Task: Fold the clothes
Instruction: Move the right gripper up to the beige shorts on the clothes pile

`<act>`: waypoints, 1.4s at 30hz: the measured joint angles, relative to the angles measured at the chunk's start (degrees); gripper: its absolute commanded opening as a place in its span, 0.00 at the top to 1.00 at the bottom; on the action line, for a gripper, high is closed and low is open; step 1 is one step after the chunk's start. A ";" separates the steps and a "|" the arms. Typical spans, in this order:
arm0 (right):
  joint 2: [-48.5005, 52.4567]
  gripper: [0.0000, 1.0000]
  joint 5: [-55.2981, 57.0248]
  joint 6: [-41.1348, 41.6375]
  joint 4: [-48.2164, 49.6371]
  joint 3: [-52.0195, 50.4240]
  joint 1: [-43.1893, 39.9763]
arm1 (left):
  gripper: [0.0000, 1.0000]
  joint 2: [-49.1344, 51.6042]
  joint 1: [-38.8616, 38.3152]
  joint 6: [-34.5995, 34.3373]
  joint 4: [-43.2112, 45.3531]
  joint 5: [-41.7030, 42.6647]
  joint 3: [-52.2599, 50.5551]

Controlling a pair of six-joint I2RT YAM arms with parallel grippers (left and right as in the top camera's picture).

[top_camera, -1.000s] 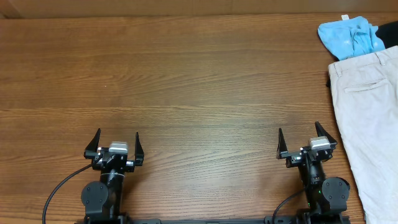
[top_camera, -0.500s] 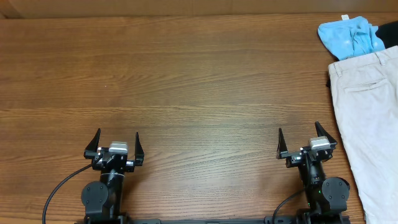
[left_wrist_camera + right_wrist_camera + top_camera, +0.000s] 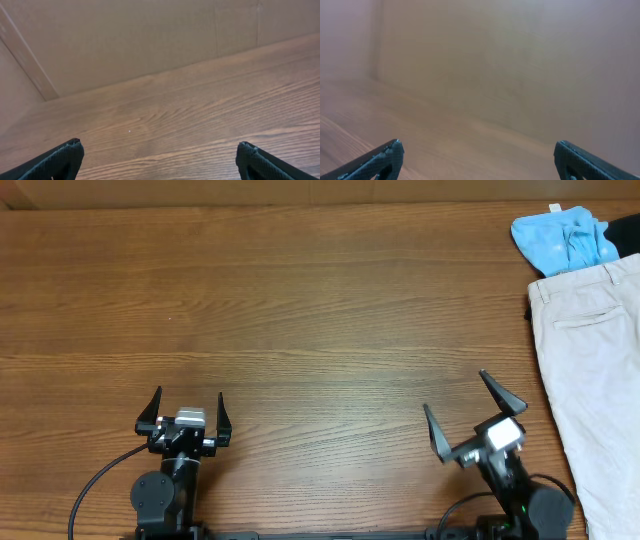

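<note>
The khaki shorts lie beside my right gripper, which is pointing at empty wood. I should swing the gripper outward and to the right and grab the shorts by the waistband corner.
Pale beige khaki shorts lie flat along the table's right edge, a welt pocket showing near the top. A crumpled sky-blue top lies behind them at the back right, with a black garment at the frame edge beside it. My left gripper is open and empty near the front left; its fingertips show in the left wrist view. My right gripper is open and empty, raised and turned to the left, just left of the shorts. Its wrist view shows only blurred wood and wall.
The wooden table spreads across the view. A pale wall or cardboard panel stands behind the far table edge. The arm bases sit at the front edge.
My right gripper has lifted and rotated to the left, its fingers still open as wide as before. The left arm and the clothes have not moved.
</note>
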 measured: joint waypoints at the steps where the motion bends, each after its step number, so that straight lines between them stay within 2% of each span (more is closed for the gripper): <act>1: -0.13 0.00 -1.86 0.00 2.60 0.02 0.00 | 0.00 0.00 0.00 0.00 -0.07 -0.02 0.00; 5: -0.22 0.00 -7.80 0.00 9.09 0.00 0.00 | 0.00 0.00 0.00 0.00 -0.04 -0.02 0.00; 12: -0.22 0.00 -7.26 0.85 4.28 0.00 0.00 | 0.00 0.00 0.00 0.00 -0.07 -0.02 0.00; 23: -0.11 0.00 13.88 4.50 6.14 0.15 0.00 | 0.00 0.00 0.00 0.00 -0.07 0.00 0.00; 27: 2.80 0.00 21.38 4.26 5.70 3.28 0.00 | 0.00 0.00 0.00 0.00 -0.07 0.00 0.00; 32: 12.85 0.00 27.58 0.96 5.25 11.45 0.00 | 0.00 0.00 0.00 0.00 -0.09 0.00 0.00; 36: 24.90 0.00 34.36 -0.92 4.28 19.58 0.00 | 0.00 0.00 0.02 0.00 -0.07 -0.02 0.00; 42: 44.39 0.00 40.61 -5.70 -3.67 34.36 -0.28 | 0.00 0.00 0.00 0.00 -0.07 -0.02 0.00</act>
